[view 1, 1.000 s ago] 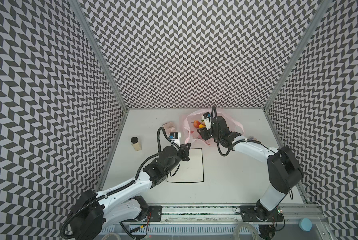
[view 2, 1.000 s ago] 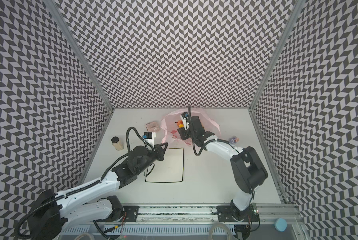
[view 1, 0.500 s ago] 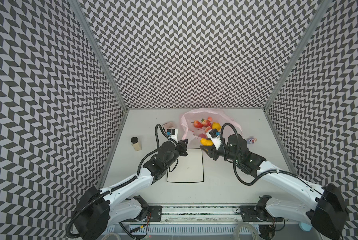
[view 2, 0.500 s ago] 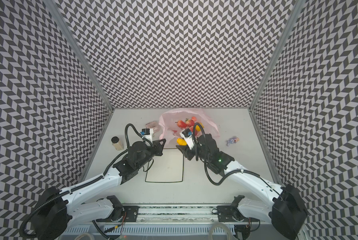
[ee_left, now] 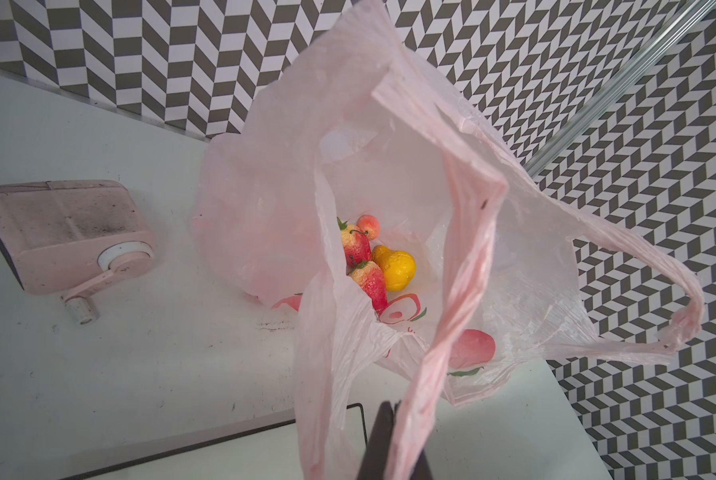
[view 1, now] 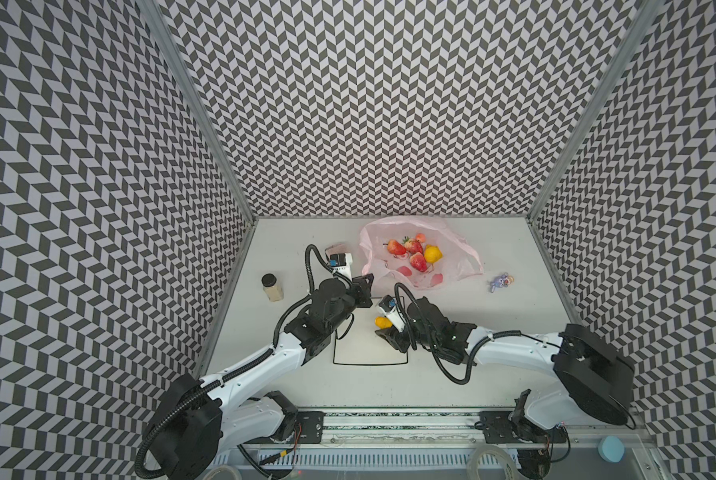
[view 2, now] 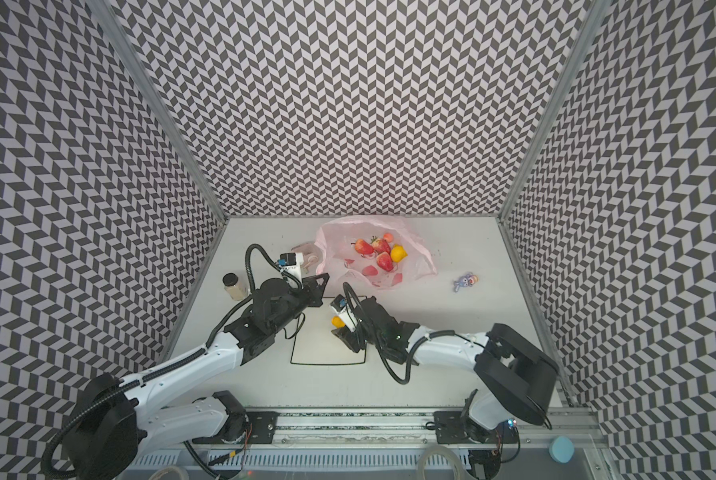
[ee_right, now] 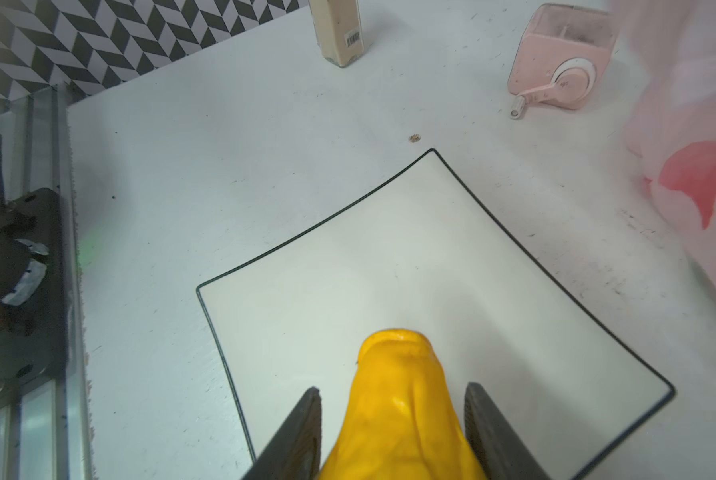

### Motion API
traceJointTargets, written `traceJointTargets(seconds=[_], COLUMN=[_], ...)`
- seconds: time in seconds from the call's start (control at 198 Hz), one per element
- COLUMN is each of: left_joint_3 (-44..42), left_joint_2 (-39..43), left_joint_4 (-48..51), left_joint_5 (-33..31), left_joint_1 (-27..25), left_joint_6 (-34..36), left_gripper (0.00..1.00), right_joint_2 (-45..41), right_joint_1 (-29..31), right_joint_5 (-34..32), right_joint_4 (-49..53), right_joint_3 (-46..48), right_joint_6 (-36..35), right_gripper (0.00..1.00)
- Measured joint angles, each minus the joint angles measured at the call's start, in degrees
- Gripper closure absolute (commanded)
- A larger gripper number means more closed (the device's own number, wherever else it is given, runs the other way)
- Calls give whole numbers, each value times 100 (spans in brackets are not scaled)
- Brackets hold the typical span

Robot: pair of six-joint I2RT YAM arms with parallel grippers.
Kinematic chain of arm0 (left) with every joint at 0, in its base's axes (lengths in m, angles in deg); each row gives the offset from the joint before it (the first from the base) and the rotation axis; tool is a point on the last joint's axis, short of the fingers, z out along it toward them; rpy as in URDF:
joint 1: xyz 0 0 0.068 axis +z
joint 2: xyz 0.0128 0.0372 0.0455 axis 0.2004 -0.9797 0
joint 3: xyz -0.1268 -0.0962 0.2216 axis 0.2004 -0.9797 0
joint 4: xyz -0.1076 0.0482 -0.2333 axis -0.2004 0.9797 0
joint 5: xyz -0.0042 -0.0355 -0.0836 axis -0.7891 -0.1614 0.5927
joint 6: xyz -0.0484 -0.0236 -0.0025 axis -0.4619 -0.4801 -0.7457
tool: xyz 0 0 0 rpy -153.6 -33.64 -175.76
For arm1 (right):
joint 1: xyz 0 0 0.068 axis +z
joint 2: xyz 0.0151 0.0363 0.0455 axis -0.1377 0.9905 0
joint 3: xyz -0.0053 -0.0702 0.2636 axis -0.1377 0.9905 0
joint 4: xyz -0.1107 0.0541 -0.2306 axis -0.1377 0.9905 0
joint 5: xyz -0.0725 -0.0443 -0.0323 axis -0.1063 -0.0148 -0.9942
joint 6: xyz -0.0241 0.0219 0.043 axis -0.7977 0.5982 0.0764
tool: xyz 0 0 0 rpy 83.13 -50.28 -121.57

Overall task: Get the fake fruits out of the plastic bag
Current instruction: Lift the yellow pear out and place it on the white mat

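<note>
The gripped yellow pear (view 1: 382,321) is over the empty square white plate (view 1: 364,344) and clear of the bag. My right gripper should keep lowering it and let it go there.
The translucent pink plastic bag (view 1: 458,254) (view 2: 419,258) lies open at the back of the table. Inside it sit red strawberries (view 1: 396,247) (ee_left: 356,248), one yellow pear (view 1: 432,254) (ee_left: 395,270) and a small pink round piece (ee_left: 368,225). My left gripper (view 1: 366,282) (ee_left: 389,406) is shut on the bag's near edge, which it holds up. My right gripper (view 1: 386,329) (ee_right: 392,388) is shut on a second yellow pear (view 1: 382,322) (ee_right: 402,411), over the square white plate (view 1: 364,353) (ee_right: 348,270). I cannot tell whether that pear touches the plate.
A small jar (view 1: 272,286) stands at the left. A pink crank toy (ee_left: 69,237) (ee_right: 564,62) sits left of the bag, partly behind my left wrist. A tiny purple figure (view 1: 500,282) lies right of the bag. Patterned walls close in three sides.
My right gripper has drawn back out of the bag with a yellow pear and come towards the front, over the plate. The left gripper has kept its hold on the bag and shifted slightly.
</note>
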Motion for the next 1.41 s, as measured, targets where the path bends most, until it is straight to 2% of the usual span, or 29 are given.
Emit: traceJointTargets(seconds=[0.333,0.46,0.576,0.692,0.879,1.005,1.222,1.409], left_joint_3=[4,4,4,4,4,4,4,4], left_joint_2=[0,0,0,0,0,0,0,0], left_joint_4=[4,4,4,4,2,0,-7,-46], left_joint_5=[-2,-2,-2,0,7,11,11,13], left_joint_1=[0,0,0,0,0,0,0,0], left_joint_6=[0,-13,-55,-83,-92,-98,-101,-101], left_gripper=[100,100,100,100,100,100,100,100], right_joint_2=[1014,1145,1220,1233,1165,592,-1154,-2509], right_joint_1=[20,24,26,26,26,26,37,35], right_joint_5=[-205,-199,-155,-87,61,170,258,-337], right_joint_4=[-328,-328,-317,-284,-297,-313,-474,-501], right_joint_3=[-411,-411,-411,-411,-380,-83,407,592], right_joint_6=[57,48,24,-11,-57,-44,-28,219], right_gripper=[72,61,44,31,21,20,25,37])
